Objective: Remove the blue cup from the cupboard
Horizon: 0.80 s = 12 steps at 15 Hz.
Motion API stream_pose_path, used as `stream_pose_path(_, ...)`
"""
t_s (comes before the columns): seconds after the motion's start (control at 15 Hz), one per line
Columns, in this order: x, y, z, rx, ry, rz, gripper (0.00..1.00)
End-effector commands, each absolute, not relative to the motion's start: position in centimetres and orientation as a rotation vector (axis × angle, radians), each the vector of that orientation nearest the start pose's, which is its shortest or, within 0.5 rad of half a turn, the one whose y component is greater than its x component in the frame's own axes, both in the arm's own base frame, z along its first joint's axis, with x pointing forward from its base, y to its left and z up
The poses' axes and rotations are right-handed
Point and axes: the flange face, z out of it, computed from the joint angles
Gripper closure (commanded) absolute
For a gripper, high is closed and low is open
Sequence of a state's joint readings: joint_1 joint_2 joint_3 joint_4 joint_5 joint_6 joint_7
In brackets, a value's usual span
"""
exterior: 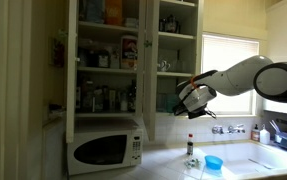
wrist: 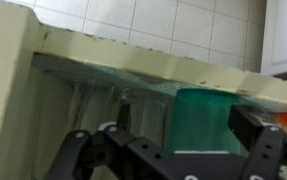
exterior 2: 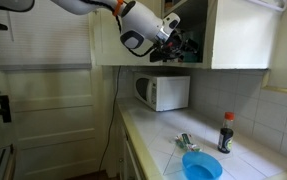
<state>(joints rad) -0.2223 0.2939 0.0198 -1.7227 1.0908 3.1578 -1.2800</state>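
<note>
My gripper goes on moving gently toward the cup's middle (wrist: 201, 125), as its open fingers span the upright blue cup (wrist: 203, 105), until both sides sit evenly within the fingers, and should then close.
The blue cup (wrist: 208, 120) is a dull teal cup standing upright on a shelf of the white cupboard (wrist: 133, 55), with clear glass jars to its left. In the wrist view my gripper (wrist: 183, 138) is open with the cup between its fingers. The right finger is at the cup's edge and the left finger stands apart from it. In both exterior views the gripper (exterior: 188, 100) (exterior 2: 178, 45) reaches into the lower shelf of the cupboard (exterior: 103, 60) (exterior 2: 233, 45). The cup itself shows in the first of those views.
A white microwave (exterior: 105, 148) (exterior 2: 163, 92) stands under the cupboard on the counter. A light-blue round container (exterior: 214, 162) (exterior 2: 201, 166) and a dark bottle with a red cap (exterior: 190, 147) (exterior 2: 225, 133) stand on the counter. A sink faucet (exterior: 228, 129) is below the window.
</note>
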Motion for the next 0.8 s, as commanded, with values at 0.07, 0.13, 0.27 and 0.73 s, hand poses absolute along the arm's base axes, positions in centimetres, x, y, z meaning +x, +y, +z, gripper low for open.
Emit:
stream_pose_path(0.07, 65.04, -21.88, 49.78, -2.836, -0.005, -1.762, 0.0)
stream_pose_path(0.13, 65.11, -21.82, 49.57, -2.837, -0.016, -1.756, 0.0)
stream_pose_path(0.27, 65.32, -21.71, 49.48, -2.835, -0.031, -1.757, 0.0)
stream_pose_path(0.73, 65.56, -21.35, 49.48, -2.833, -0.116, -1.756, 0.0)
